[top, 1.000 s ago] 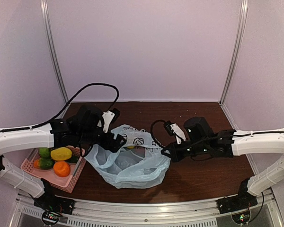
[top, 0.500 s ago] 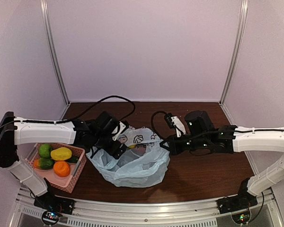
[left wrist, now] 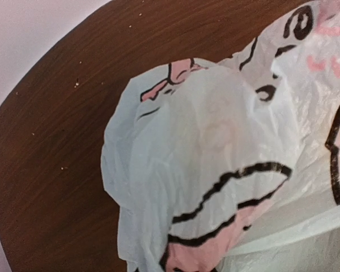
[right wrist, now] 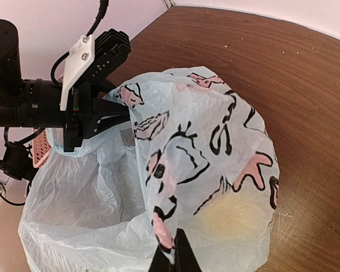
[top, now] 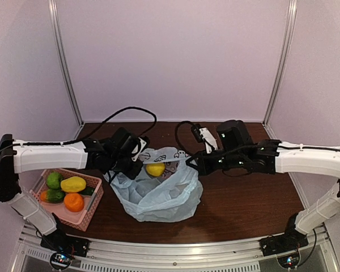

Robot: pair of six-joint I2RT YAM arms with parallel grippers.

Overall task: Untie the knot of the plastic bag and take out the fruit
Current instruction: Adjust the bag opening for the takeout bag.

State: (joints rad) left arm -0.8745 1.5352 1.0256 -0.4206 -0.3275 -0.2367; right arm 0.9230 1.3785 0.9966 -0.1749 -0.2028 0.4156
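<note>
I should let go of the bag's rim (top: 185,162) with my right gripper, since both grippers are holding it, and reach in with that gripper for the yellow fruit (top: 155,169) while my left gripper holds the bag's rim.
The pale blue plastic bag (top: 158,195) lies mid-table with its mouth pulled wide, and its cartoon-printed side (right wrist: 215,141) faces the right wrist camera. A yellow fruit (top: 155,169) sits inside the bag and shows as a yellow blur through the plastic (right wrist: 238,212). My left gripper (top: 131,165) is clamped on the bag's left rim (right wrist: 120,107). The left wrist view shows plastic (left wrist: 215,147), the brown table and a bit of wall; its fingers are hidden. My right gripper (right wrist: 177,252) is shut on the right rim (top: 194,165). The knot is out of view.
A pink perforated basket (top: 93,205) at the near left holds a green fruit (top: 54,180), a yellow one (top: 73,184), an orange one (top: 73,202) and a dark green one (top: 54,195). A black cable (top: 130,112) loops behind the left arm.
The left gripper reached to the bag's left rim and closed on it. Both rims were drawn up and back, spreading the mouth, and the yellow fruit now shows inside.
</note>
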